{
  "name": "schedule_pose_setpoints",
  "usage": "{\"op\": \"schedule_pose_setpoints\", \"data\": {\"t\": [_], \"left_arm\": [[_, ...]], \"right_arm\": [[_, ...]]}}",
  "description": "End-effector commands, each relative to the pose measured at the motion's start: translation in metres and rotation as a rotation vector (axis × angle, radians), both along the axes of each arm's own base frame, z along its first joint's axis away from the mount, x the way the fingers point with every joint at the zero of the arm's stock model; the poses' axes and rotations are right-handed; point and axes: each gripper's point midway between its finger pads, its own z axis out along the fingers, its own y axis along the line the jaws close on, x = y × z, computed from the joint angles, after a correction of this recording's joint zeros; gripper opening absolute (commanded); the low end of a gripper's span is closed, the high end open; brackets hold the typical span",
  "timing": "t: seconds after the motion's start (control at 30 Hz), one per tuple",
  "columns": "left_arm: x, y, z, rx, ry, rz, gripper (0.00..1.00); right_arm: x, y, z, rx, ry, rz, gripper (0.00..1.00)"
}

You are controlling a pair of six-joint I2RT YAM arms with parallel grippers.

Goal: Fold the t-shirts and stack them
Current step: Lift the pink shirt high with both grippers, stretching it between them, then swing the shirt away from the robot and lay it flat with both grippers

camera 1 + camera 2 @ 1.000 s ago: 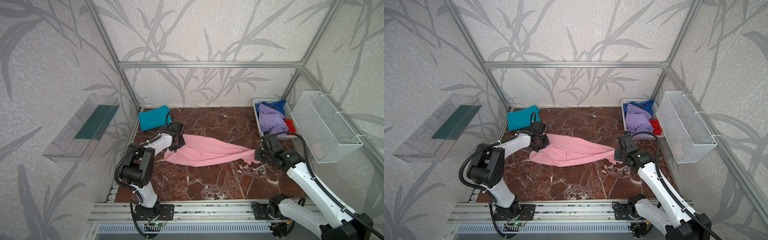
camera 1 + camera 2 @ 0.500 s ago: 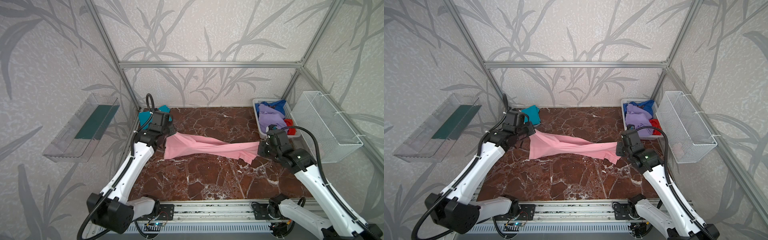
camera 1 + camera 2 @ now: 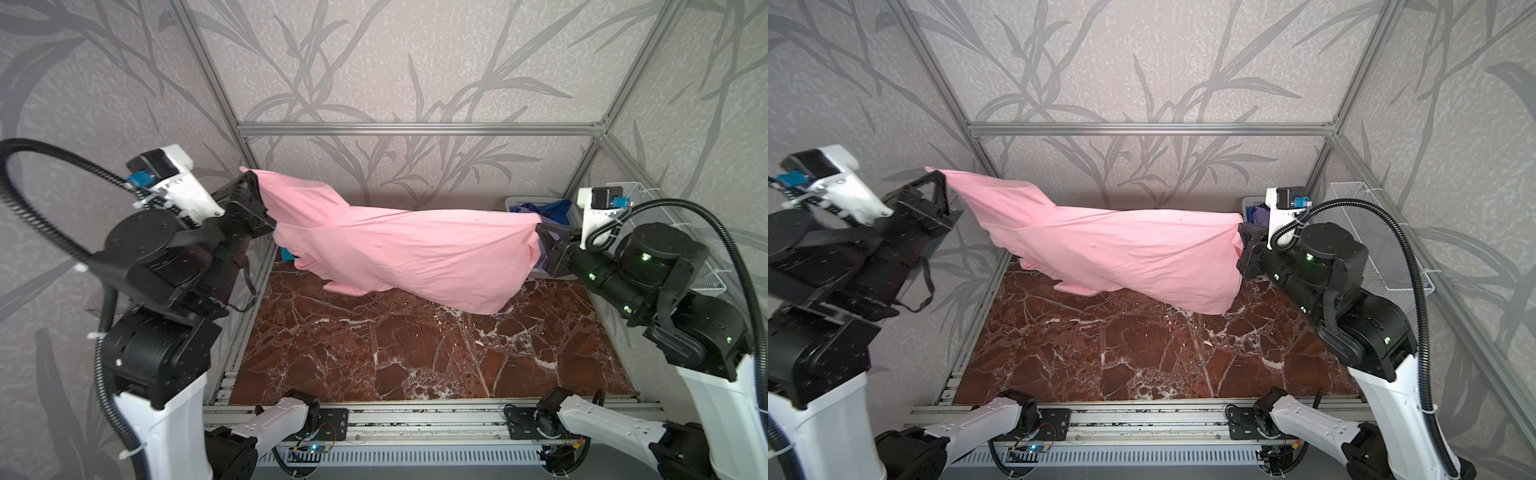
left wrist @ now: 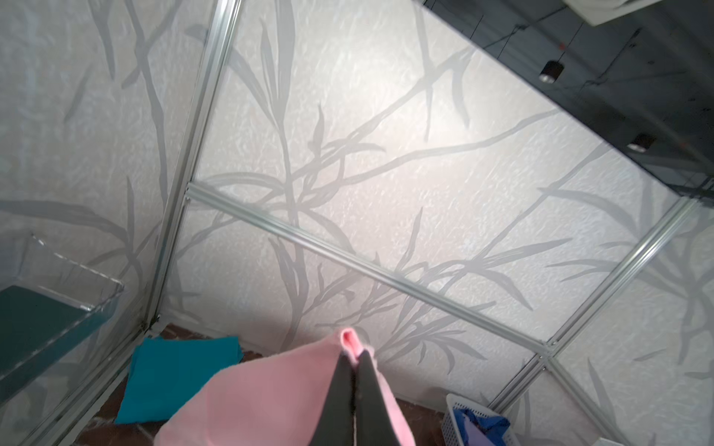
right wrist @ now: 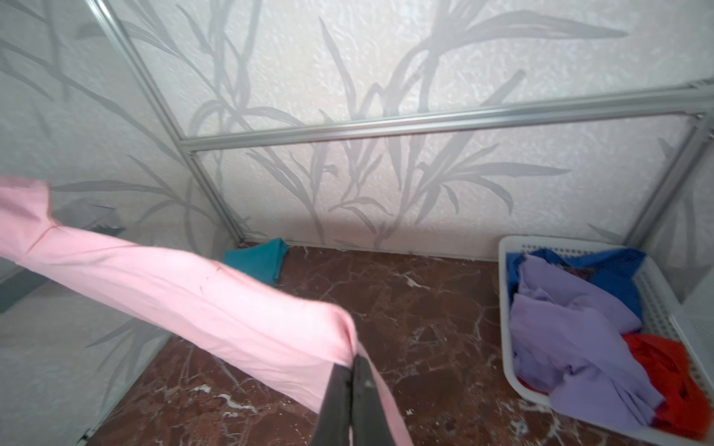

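Note:
My grippers should lower both ends of the light pink t-shirt toward the far wall (image 3: 365, 199) and lay it flat, because the t-shirt hangs at a slant, its end in my left gripper (image 3: 270, 180) high.
A large light pink t-shirt (image 3: 395, 249) (image 3: 1121, 249) hangs stretched in the air between both grippers, its lower edge drooping toward the marble table (image 3: 415, 353). My left gripper (image 3: 253, 178) (image 4: 353, 357) is shut on one end of it, raised high at the left. My right gripper (image 3: 540, 228) (image 5: 352, 357) is shut on the other end, lower, at the right. A folded teal t-shirt (image 4: 181, 374) (image 5: 262, 258) lies in the far left corner. Lavender (image 5: 572, 328), blue (image 5: 618, 270) and red (image 5: 664, 370) t-shirts lie crumpled in the white basket (image 5: 506, 309).
The white slotted basket (image 3: 515, 203) stands at the far right corner, partly hidden behind the right arm. A wire basket (image 3: 1370, 232) hangs on the right wall. A clear shelf (image 4: 58, 270) juts from the left wall. Aluminium frame rails border the table.
Both arms have risen and lifted the pink t-shirt off the table. The left gripper climbed much higher, and the shirt now hangs spread between the two grips.

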Motion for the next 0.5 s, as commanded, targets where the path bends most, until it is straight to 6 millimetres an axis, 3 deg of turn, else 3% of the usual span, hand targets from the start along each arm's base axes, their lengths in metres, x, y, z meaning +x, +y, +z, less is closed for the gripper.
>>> {"op": "schedule_pose_setpoints", "data": {"t": [0.0, 0.13, 0.23, 0.33, 0.4, 0.47], "left_arm": [[-0.018, 0.002, 0.023, 0.033, -0.078, -0.008, 0.00], [-0.043, 0.010, 0.051, 0.040, -0.182, 0.016, 0.00], [-0.043, 0.014, 0.057, 0.058, -0.208, 0.045, 0.00], [-0.013, 0.010, 0.043, 0.090, -0.148, 0.070, 0.00], [0.020, 0.002, 0.021, 0.118, -0.075, 0.074, 0.00], [0.065, -0.005, -0.014, 0.157, 0.027, 0.093, 0.00]], "right_arm": [[-0.021, 0.013, 0.042, 0.061, -0.117, 0.133, 0.00], [-0.037, 0.004, 0.073, 0.122, -0.192, 0.143, 0.00], [-0.029, -0.001, 0.071, 0.118, -0.195, 0.089, 0.00], [-0.002, 0.003, 0.043, 0.062, -0.134, 0.018, 0.00], [0.021, 0.006, 0.014, -0.005, -0.078, -0.042, 0.00], [0.048, 0.005, -0.023, -0.107, -0.015, -0.136, 0.00]]}}
